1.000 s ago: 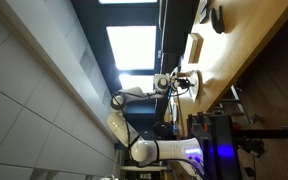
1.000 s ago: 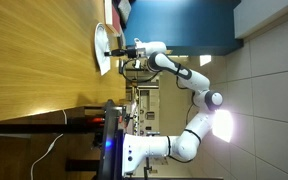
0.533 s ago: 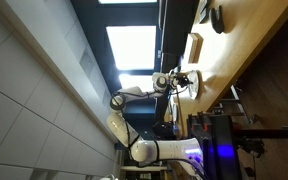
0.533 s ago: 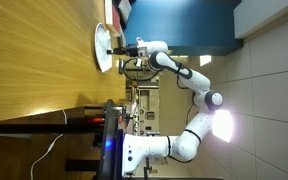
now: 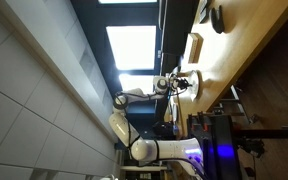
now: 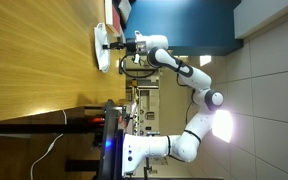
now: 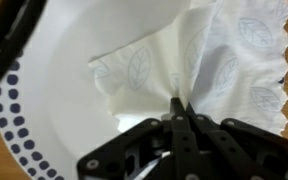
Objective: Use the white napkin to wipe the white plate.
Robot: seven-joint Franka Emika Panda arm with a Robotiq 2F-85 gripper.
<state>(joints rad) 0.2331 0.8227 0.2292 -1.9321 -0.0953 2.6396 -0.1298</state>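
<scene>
The napkin's scalloped edge sticks out past the plate's rim over the wooden table, so the robot's gripper should sweep the napkin back over the plate's middle.
The white plate, with a ring of dark blue dots on its rim, fills the wrist view. The white napkin, printed with faint leaf shapes, lies spread on the plate. My gripper is shut on a pinched fold of the napkin and holds it down on the plate. In an exterior view the plate shows edge-on on the wooden table with my gripper right over it. In an exterior view my gripper sits at the plate near the table's edge.
A cream boxy block and a dark long object stand further along the wooden table. A red object lies beyond the plate. The robot's stand is by the table's end.
My gripper has moved along the plate with the napkin in it, toward the far side of the plate in the exterior view. The plate has stayed put.
</scene>
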